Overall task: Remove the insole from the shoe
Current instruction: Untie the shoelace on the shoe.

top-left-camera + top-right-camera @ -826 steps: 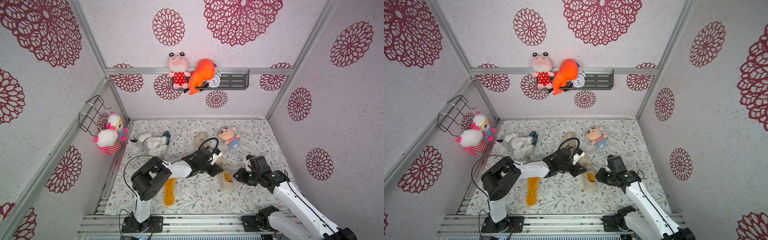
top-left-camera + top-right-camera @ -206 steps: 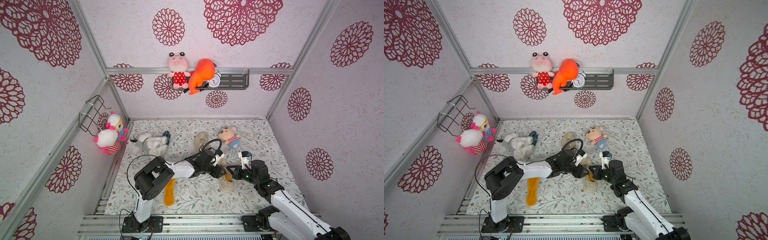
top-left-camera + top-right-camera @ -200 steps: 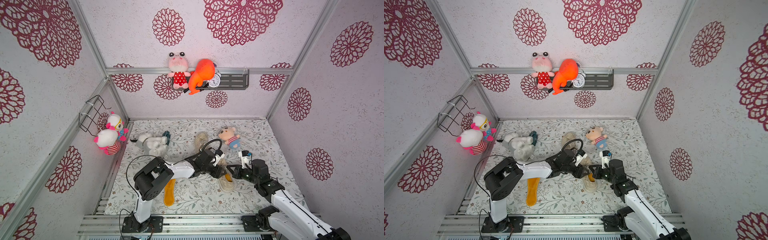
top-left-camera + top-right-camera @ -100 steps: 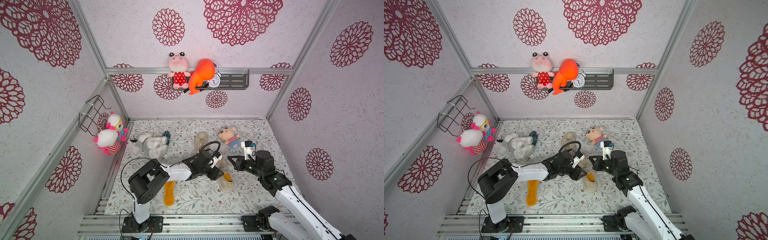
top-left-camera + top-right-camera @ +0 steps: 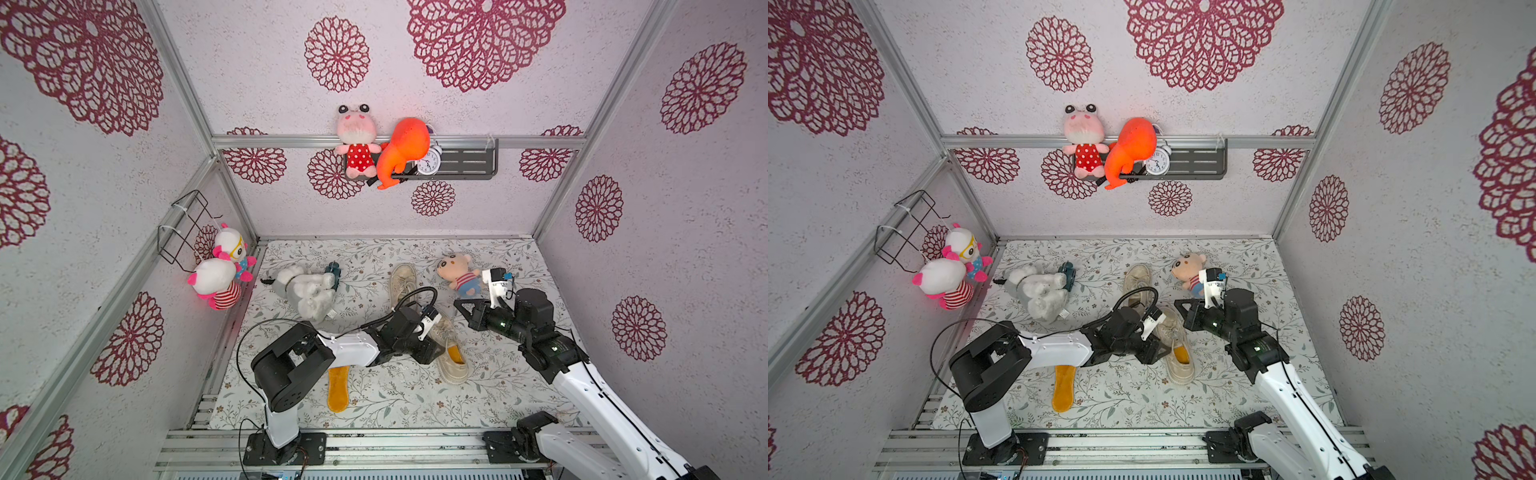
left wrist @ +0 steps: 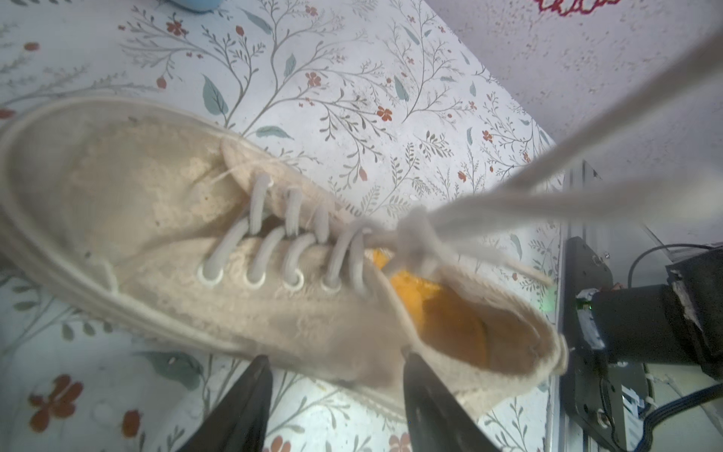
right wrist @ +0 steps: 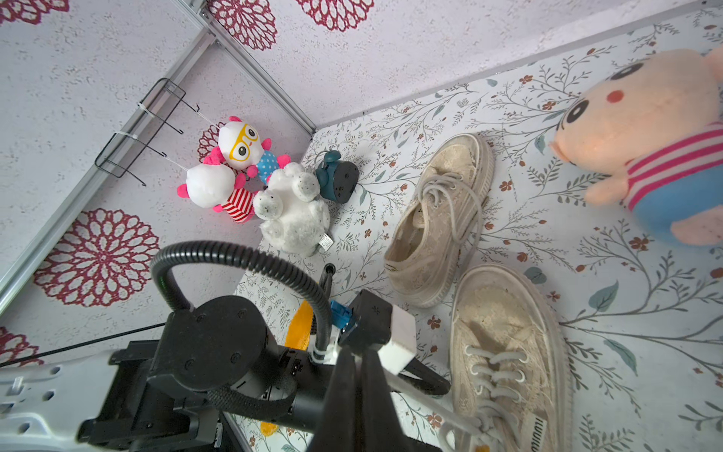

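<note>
My right gripper is keeping the lace taut from the knot (image 6: 416,235), which holds at the shoe's opening, so it should bring the lace back across the shoe (image 5: 448,331) and grip it again.
A beige lace-up shoe (image 5: 451,361) lies near the table's front in both top views, with an orange insole (image 6: 442,313) showing in its heel opening. My left gripper (image 6: 334,358) sits low against the shoe's side, its jaws apart and its fingertips (image 6: 410,358) at the shoe's wall. My right gripper (image 7: 358,352) hangs above and behind the shoe's toe (image 5: 459,305), shut on a shoelace (image 6: 547,172) that stretches from the knot up to it. The same shoe (image 7: 504,352) lies beside the left arm in the right wrist view.
A loose orange insole (image 5: 337,388) lies under the left arm. A second beige shoe (image 5: 402,282) lies further back, with a striped doll (image 5: 457,272) to its right. A white plush (image 5: 307,291) and a small teal clock (image 5: 333,270) are at the back left.
My right gripper has risen from the shoe's opening and drawn back toward the doll, pulling the shoelace out. The left arm has barely moved.
</note>
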`<action>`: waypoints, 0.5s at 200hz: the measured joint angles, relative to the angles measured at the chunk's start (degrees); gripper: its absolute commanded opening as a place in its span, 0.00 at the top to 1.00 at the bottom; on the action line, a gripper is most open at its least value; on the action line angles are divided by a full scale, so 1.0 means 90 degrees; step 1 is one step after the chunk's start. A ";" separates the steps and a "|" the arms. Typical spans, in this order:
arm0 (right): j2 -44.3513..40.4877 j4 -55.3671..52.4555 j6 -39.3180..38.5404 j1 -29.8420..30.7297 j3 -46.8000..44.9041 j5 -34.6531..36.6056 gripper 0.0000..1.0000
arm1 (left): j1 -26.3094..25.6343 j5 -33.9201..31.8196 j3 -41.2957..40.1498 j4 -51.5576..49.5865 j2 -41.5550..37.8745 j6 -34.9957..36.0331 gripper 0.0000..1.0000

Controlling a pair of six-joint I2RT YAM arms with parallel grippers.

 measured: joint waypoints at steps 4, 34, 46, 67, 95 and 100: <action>0.0000 0.0007 0.0000 0.0000 0.0000 -0.0010 1.00 | -0.0002 0.0000 -0.0051 0.0000 -0.0032 -0.0019 0.43; 0.0000 0.0112 0.0022 0.0000 0.0012 -0.0066 1.00 | -0.0012 -0.0073 -0.0389 0.0061 -0.0299 -0.0143 0.43; 0.0002 0.0131 0.0027 0.0000 0.0061 -0.0104 1.00 | -0.0012 -0.0119 -0.0471 0.0083 -0.0401 -0.0187 0.43; 0.0002 0.0279 0.0032 0.0000 0.0175 -0.0153 1.00 | -0.0012 -0.0182 -0.0576 0.0143 -0.0522 -0.0243 0.43; -0.0068 0.0590 0.0083 0.0000 0.0219 -0.0199 1.00 | -0.0012 -0.0226 -0.0624 0.0206 -0.0595 -0.0311 0.43; -0.0070 0.0627 0.0083 0.0000 0.0219 -0.0204 1.00 | -0.0012 -0.0236 -0.0627 0.0206 -0.0602 -0.0323 0.43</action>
